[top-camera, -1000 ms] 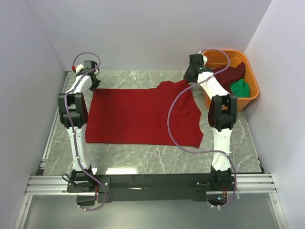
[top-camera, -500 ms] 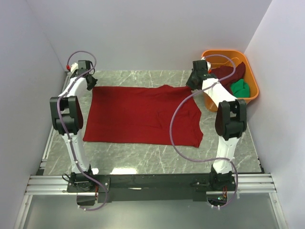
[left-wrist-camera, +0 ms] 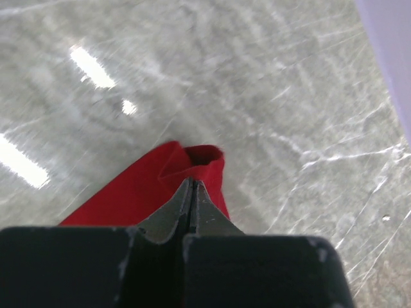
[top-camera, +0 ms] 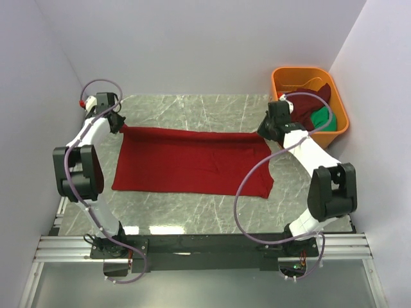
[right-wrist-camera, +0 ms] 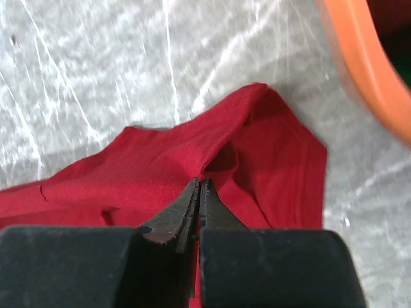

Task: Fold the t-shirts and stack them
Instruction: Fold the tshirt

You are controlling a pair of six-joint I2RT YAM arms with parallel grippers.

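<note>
The robot should go on bringing the t-shirt's far corner (top-camera: 255, 136) down with its right gripper until the corner settles, then let go, with the bright red t-shirt's far edge stretched straight (top-camera: 192, 135) along the t-shirt's flat body.
The bright red t-shirt (top-camera: 192, 160) lies spread on the marble table, its far edge lifted and stretched between both grippers. My left gripper (top-camera: 117, 125) is shut on the shirt's far left corner; the left wrist view shows its jaws (left-wrist-camera: 192, 185) pinching red cloth (left-wrist-camera: 148, 192). My right gripper (top-camera: 264, 131) is shut on the far right corner; the right wrist view shows its jaws (right-wrist-camera: 200, 184) closed on a fold of red cloth (right-wrist-camera: 257, 147). The dark maroon t-shirt (top-camera: 307, 102) and the green t-shirt (top-camera: 321, 119) lie crumpled in the orange tub (top-camera: 343, 126).
The orange tub stands at the back right corner, close to my right arm; its rim shows in the right wrist view (right-wrist-camera: 366, 70). White walls close in the table on the left, back and right. Bare marble (top-camera: 192, 106) lies beyond the shirt.
Both grippers have pulled the shirt's far edge toward the near side, folding it over. The far edge now runs straight and the visible shirt is narrower front to back.
</note>
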